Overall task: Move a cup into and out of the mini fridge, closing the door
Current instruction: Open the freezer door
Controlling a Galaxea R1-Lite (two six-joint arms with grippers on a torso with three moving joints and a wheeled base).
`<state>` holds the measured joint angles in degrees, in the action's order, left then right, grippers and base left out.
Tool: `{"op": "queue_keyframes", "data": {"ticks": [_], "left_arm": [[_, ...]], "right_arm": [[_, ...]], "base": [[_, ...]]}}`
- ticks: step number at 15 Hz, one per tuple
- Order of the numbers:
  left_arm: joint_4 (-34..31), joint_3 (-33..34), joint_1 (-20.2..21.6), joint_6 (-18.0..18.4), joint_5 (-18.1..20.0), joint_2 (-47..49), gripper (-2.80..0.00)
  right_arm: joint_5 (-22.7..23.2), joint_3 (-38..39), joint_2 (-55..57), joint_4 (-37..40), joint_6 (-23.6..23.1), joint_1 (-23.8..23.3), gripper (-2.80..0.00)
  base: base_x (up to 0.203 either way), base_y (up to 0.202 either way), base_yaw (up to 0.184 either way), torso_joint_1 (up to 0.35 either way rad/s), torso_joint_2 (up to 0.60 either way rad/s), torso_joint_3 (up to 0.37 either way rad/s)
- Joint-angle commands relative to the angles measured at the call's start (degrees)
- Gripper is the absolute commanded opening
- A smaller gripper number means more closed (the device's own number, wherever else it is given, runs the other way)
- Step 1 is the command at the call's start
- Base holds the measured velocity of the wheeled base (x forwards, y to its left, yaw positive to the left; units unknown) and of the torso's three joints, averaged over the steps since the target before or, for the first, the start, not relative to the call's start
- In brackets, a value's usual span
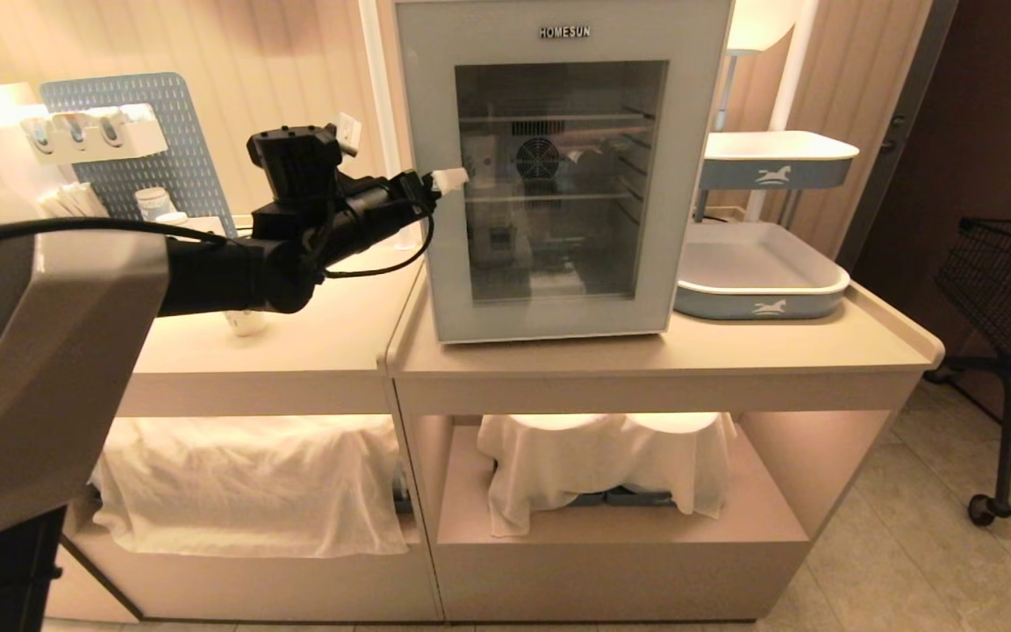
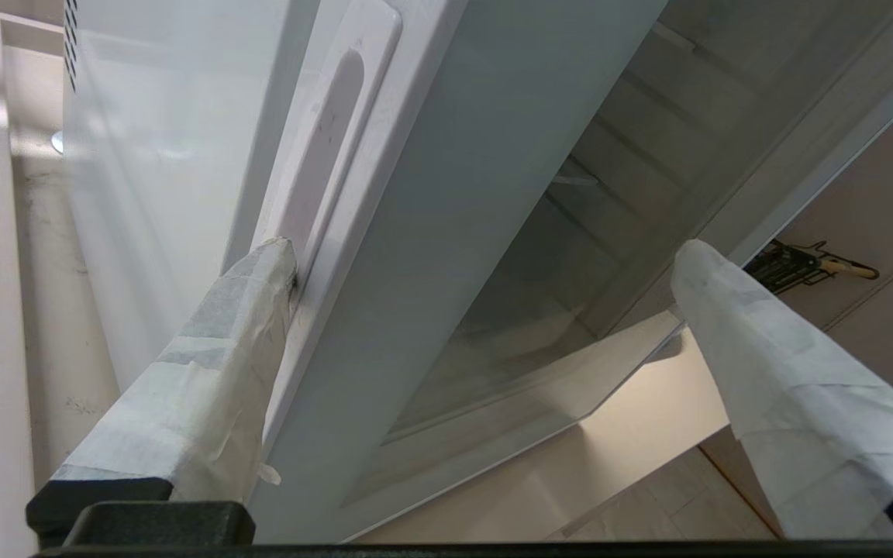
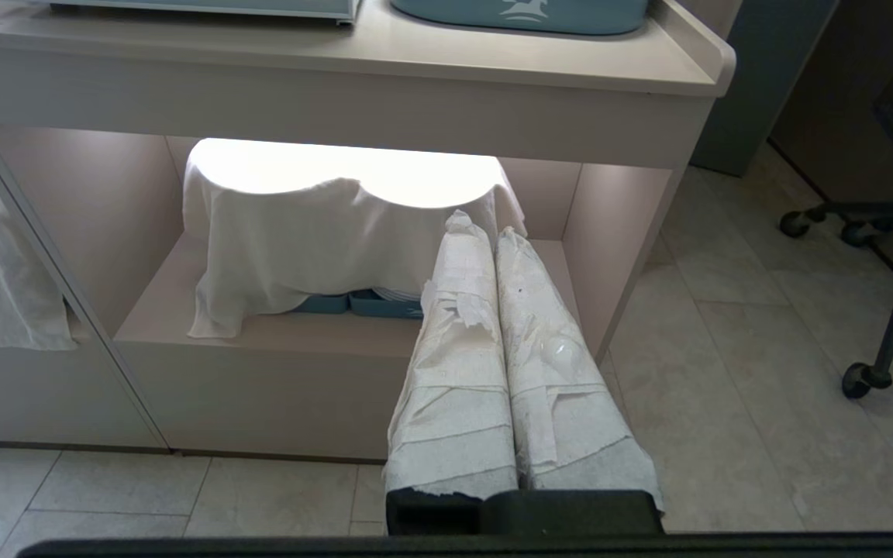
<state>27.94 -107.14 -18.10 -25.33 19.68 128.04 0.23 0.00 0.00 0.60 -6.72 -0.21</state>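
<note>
The recessed handle (image 2: 327,139) sits in the door's side edge, so I expect the glass door (image 1: 560,179) to swing outward around its opposite edge when I pull.
The white mini fridge (image 1: 558,167) stands on the counter with its grey-framed glass door (image 1: 435,263) closed. My left gripper (image 1: 448,180) reaches to the door's left edge at mid height and is open. In the left wrist view the left gripper (image 2: 485,256) straddles that edge: one taped fingertip (image 2: 280,260) touches the recessed side handle (image 2: 330,139), the other is in front of the glass. A small white cup (image 1: 247,323) shows only its base under my left forearm. My right gripper (image 3: 477,229) hangs shut and empty, low before the lower shelf.
Two blue-grey trays (image 1: 760,281) sit right of the fridge, one raised (image 1: 777,158). A pegboard (image 1: 132,140) and small items stand at the back left. White cloths (image 1: 602,456) cover the lower shelves. A black wire cart (image 1: 1010,290) is on the floor at right.
</note>
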Motion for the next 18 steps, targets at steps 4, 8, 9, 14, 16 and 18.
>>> {"op": "queue_keyframes", "data": {"ticks": [4, 8, 9, 14, 16, 18], "left_arm": [[0.18, 3.96, -0.20, -0.22, 0.38, -3.47, 0.00], [0.38, 9.17, -0.61, 0.25, 0.43, -7.01, 0.00], [0.23, 10.50, -0.64, 0.28, 0.77, -8.28, 0.00], [0.12, 18.73, -1.60, 0.36, 1.12, -14.59, 0.00], [0.10, 23.00, -1.84, 0.21, 1.15, -18.12, 0.00], [0.03, 26.96, -2.89, -0.07, 1.15, -21.77, 0.00]], "right_arm": [[0.03, 1.05, 0.00, 0.02, -0.05, -0.06, -2.80], [0.03, 1.05, 0.00, 0.02, -0.05, 0.03, -2.80], [0.03, 1.05, 0.00, 0.02, -0.05, -0.06, -2.80], [0.03, 1.05, 0.00, 0.02, -0.05, 0.03, -2.80], [0.03, 1.05, 0.00, 0.02, -0.05, -0.02, -2.80], [0.01, 1.05, 0.00, 0.02, -0.05, 0.03, -2.80]], "base": [[0.000, 0.000, 0.000, 0.000, 0.00, 0.000], [0.000, 0.000, 0.000, 0.000, 0.00, 0.000], [0.000, 0.000, 0.000, 0.000, 0.00, 0.000], [0.000, 0.000, 0.000, 0.000, 0.00, 0.000], [0.000, 0.000, 0.000, 0.000, 0.00, 0.000], [0.000, 0.000, 0.000, 0.000, 0.00, 0.000]]}}
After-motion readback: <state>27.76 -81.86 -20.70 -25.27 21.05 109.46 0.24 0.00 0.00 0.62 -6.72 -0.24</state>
